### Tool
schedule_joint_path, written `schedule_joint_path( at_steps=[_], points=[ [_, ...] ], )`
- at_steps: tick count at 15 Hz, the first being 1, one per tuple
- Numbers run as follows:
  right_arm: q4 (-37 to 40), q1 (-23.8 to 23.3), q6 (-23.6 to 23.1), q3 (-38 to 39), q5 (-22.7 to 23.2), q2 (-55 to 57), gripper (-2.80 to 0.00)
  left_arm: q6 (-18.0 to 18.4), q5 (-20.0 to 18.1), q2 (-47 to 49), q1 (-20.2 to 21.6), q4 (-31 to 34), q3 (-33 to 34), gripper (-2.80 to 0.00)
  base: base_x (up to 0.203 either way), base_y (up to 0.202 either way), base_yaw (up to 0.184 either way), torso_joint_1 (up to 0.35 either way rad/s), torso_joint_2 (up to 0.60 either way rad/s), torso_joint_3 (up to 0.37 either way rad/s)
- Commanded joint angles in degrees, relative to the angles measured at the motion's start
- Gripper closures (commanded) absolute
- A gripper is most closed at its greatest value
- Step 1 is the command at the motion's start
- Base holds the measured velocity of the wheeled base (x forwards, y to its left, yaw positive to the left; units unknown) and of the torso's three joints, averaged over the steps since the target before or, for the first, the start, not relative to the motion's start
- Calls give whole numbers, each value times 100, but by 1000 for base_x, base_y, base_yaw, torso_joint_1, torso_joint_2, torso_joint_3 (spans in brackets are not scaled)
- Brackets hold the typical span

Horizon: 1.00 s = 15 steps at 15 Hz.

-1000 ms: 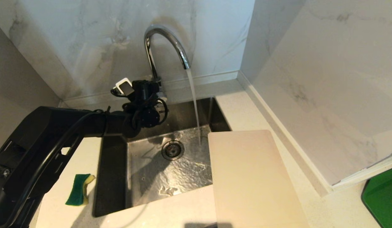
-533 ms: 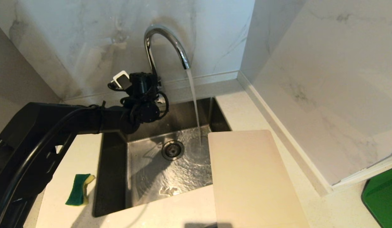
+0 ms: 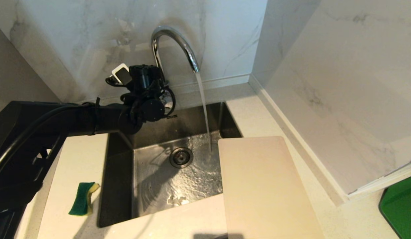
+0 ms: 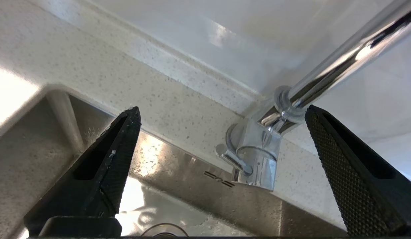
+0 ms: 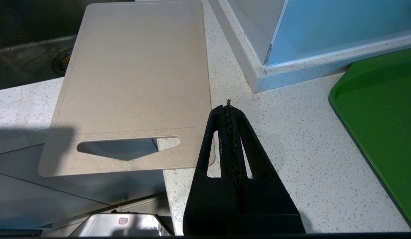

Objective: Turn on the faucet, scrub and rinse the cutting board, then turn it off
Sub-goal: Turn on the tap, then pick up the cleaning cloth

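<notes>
The green-and-yellow sponge (image 3: 82,199) should squeeze to a narrow waist with flared ends when I lift it by its middle, because its yellow edge (image 3: 89,196) curves inward.
The chrome faucet (image 3: 173,38) arches over the sink, and a stream of water (image 3: 203,109) runs from its spout into the basin. My left gripper (image 3: 147,96) hovers just left of the faucet's base. In the left wrist view the left gripper (image 4: 222,109) is open and empty, a short way off the base (image 4: 261,159) and its thin lever (image 4: 233,159). The cream cutting board (image 3: 265,189) lies flat on the counter, its far left corner over the sink's right edge. My right gripper (image 5: 228,103) is shut and empty above the counter, beside the cutting board's (image 5: 135,76) slot-handle end.
A green-and-yellow sponge (image 3: 82,198) lies on the counter left of the steel sink (image 3: 119,186). A green tray (image 3: 401,209) sits at the far right. Marble walls close in the back and right sides. The board's handle end overhangs the counter's front edge.
My left arm has risen and drawn a little left, away from the faucet's base. Water runs the same throughout. Board and sponge have not moved.
</notes>
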Motion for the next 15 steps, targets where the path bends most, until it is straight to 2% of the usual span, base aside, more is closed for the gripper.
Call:
schedule_joint_path(
  at_steps=[1, 3, 6, 9, 11, 12, 15],
  points=[
    [-2, 0, -2, 0, 0, 0, 0, 10, 4, -306, 1, 48, 214, -280, 0, 0, 0, 0, 0, 0],
    [-2, 0, -2, 0, 0, 0, 0, 199, -37, -612, 5, 95, 435, -280, 0, 0, 0, 0, 0, 0],
    [-2, 0, -2, 0, 0, 0, 0, 728, -290, -1166, 28, 108, 839, -280, 0, 0, 0, 0, 0, 0],
    [-2, 0, -2, 0, 0, 0, 0, 1034, -808, -1851, 167, 150, 1515, -280, 0, 0, 0, 0, 0, 0],
    [-2, 0, -2, 0, 0, 0, 0, 1058, -1204, -2321, 256, 592, 1858, -280, 0, 0, 0, 0, 0, 0],
    [-2, 0, -2, 0, 0, 0, 0, 1063, -1398, -2578, 308, 1002, 1998, 0, 0, 0, 0, 0, 0, 0],
    [-2, 0, -2, 0, 0, 0, 0, 1104, -2228, -3201, 396, 2339, 2058, 0, 0, 0, 0, 0, 0, 0]
  ],
)
